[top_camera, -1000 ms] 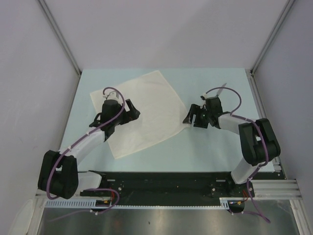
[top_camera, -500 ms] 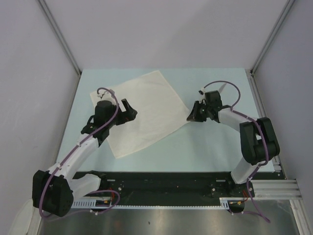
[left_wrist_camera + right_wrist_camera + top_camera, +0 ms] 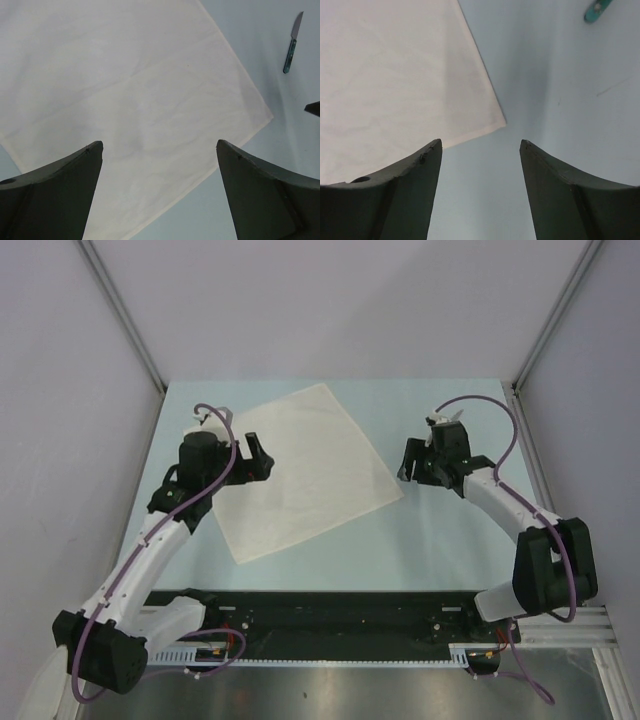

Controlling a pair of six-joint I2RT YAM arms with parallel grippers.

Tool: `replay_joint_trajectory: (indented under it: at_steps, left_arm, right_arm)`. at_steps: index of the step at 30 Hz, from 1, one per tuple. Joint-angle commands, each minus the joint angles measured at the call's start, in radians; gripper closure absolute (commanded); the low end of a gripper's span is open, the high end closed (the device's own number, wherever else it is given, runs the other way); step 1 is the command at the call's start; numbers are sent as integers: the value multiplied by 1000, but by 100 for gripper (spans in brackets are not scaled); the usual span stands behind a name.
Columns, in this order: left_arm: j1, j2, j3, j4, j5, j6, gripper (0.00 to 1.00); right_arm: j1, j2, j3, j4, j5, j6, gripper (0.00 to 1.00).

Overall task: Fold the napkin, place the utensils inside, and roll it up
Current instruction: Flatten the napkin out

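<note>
I can see the napkin's thin edge (image 3: 366, 441) lying loose and flat, so I expect its corner (image 3: 400, 494) to fold over the cloth in a soft, round bend when I move it across.
The napkin (image 3: 300, 468) lies spread flat as a white tilted square on the pale blue table (image 3: 440, 540). My left gripper (image 3: 259, 457) hovers over its left part, open and holding nothing; in the left wrist view (image 3: 159, 145) the cloth (image 3: 125, 90) fills the space under the fingers. My right gripper (image 3: 404, 462) is open over bare table just right of the napkin's right corner (image 3: 503, 122), apart from it (image 3: 481, 142). The knife (image 3: 291, 44), with a silver blade and a teal handle (image 3: 596, 9), lies on the table beyond that corner. In the top view the right arm mostly covers it.
Grey walls and metal posts (image 3: 135, 330) close in the table on the left, back and right. The black base rail (image 3: 330, 610) runs along the near edge. Purple cables (image 3: 215, 420) loop over both wrists.
The napkin's right corner has been drawn out to the right and now lies flat. My right gripper closed, then opened again and backed off right. The left arm drew back to the left.
</note>
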Motion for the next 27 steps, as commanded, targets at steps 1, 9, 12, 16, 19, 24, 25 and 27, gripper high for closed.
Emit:
replay_joint_trajectory:
  at_steps: [1, 9, 12, 16, 19, 24, 25, 27]
  left_arm:
    - [9, -4, 72, -7, 10, 81, 0]
    - [27, -8, 40, 13, 7, 105, 0]
    - [43, -16, 31, 12, 13, 108, 0]
    - [55, -22, 34, 7, 13, 110, 0]
    - [57, -25, 34, 1, 3, 116, 0]
    - [57, -24, 35, -4, 3, 121, 0]
    - [57, -22, 35, -4, 6, 121, 0]
    - [57, -25, 37, -4, 8, 121, 0]
  right_arm:
    - [-20, 94, -67, 15, -69, 31, 34]
    - [-28, 241, -35, 96, -162, 66, 39]
    - [-34, 296, -13, 95, -167, 72, 40]
    - [-35, 339, -7, 102, -169, 84, 42]
    - [-35, 362, -1, 99, -170, 89, 43]
    - [-24, 375, 10, 67, -121, 81, 47]
    - [-20, 376, 16, 52, -109, 78, 48]
    - [-9, 384, 24, 40, -66, 72, 53]
